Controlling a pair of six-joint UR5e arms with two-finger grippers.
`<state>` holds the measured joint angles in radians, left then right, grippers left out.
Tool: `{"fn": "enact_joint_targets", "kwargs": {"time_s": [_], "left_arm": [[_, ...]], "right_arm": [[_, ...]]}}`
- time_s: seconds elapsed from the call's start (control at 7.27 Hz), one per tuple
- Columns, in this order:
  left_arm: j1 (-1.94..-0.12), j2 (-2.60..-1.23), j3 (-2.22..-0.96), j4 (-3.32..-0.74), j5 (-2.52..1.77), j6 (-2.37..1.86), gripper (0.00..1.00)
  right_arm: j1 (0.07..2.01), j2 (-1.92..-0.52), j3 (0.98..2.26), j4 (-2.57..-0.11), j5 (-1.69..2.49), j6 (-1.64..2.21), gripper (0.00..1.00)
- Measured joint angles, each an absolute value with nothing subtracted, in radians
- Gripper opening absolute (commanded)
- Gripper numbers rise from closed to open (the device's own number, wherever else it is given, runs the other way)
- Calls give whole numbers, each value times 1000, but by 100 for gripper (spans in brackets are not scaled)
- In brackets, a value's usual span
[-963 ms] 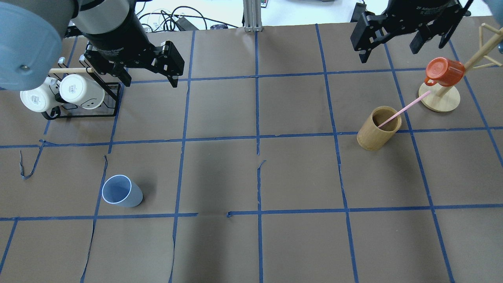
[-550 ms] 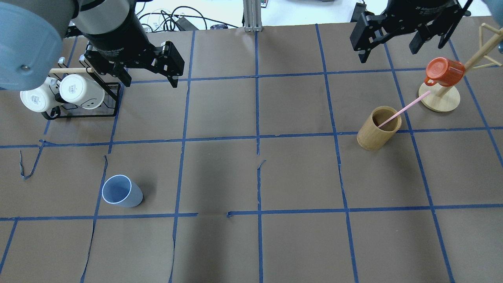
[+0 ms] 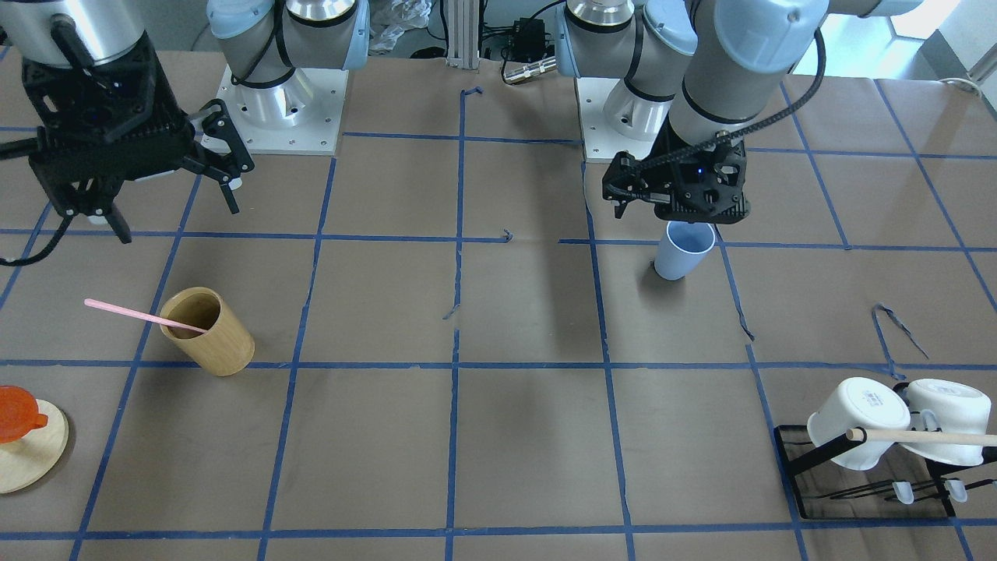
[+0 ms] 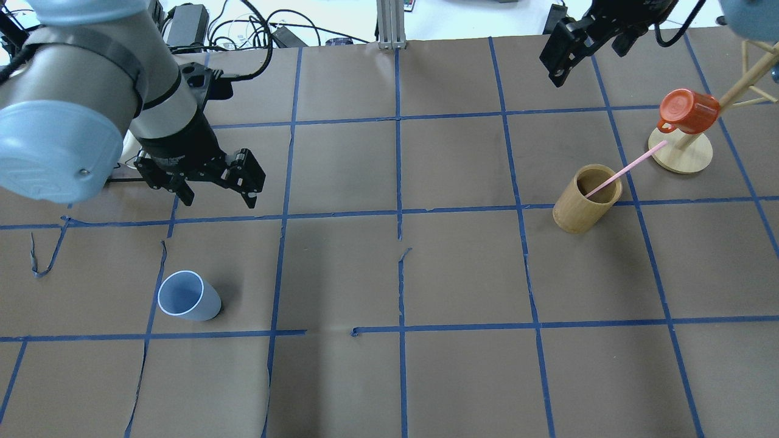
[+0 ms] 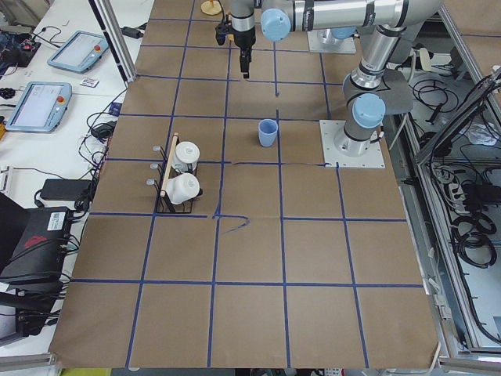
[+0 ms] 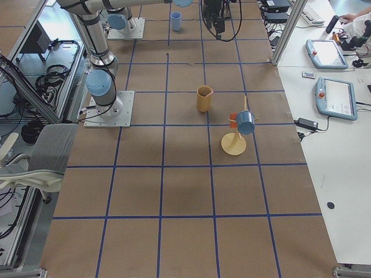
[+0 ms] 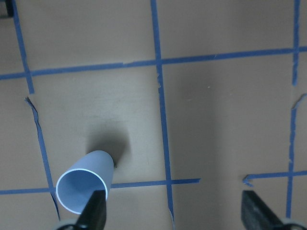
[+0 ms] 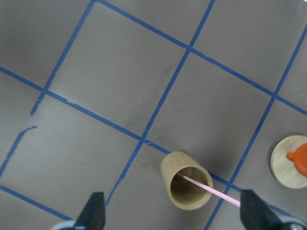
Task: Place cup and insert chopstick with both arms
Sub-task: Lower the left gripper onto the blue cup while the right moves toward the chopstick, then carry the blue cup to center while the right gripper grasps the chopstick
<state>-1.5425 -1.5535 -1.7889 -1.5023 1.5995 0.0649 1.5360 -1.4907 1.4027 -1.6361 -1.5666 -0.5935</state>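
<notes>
My gripper will pull the pink chopstick [image 3: 140, 313], and the chopstick will slide out freely and leave the cylinder standing, because the cylinder's wide opening [image 3: 191, 312] lets it lean loosely.
The pale blue cup [image 4: 187, 296] stands upright on the brown table, front left; it also shows in the front-facing view [image 3: 682, 253] and the left wrist view [image 7: 86, 184]. My left gripper [image 4: 219, 201] is open and empty. It hovers above the table, just beyond the cup and apart from it [image 7: 173, 215]. The pink chopstick [image 4: 621, 172] leans in the tan wooden cylinder [image 4: 584, 201], its top pointing to the far right. My right gripper [image 3: 179, 222] is open and empty, high above the far right of the table, well beyond the cylinder [image 8: 187, 182].
A black rack with two white mugs [image 3: 880, 425] stands at the far left, mostly hidden behind my left arm in the overhead view. A wooden mug tree on a round base [image 4: 681, 155] holds an orange mug [image 4: 688, 111] just beyond the cylinder.
My left arm has swung from beside the mug rack toward the front, nearer the blue cup. My right gripper has drawn back toward the far edge. Cup and chopstick have not moved.
</notes>
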Motion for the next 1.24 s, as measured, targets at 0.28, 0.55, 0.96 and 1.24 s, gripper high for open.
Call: {"fn": "enact_joint_targets", "kwargs": {"time_s": [0.28,0.55,0.96,1.24], "left_arm": [[-1482,-1554,-1946,-1381,1606,104,100],[-1460,-1555,-2087,-1262,1637,122,98],[-1422,-1558,-2175,-1208,1684,122,15],[-1417,-1564,-2189,-1200,1684,115,0]], "right_arm": [[1422,-1459,1412,-1638,-1468,-968,100],[1346,-1425,1418,-1653,-1442,-1307,100],[1241,-1350,1455,-1661,-1456,-1782,87],[1222,-1339,1564,-1770,-1428,-1966,76]]}}
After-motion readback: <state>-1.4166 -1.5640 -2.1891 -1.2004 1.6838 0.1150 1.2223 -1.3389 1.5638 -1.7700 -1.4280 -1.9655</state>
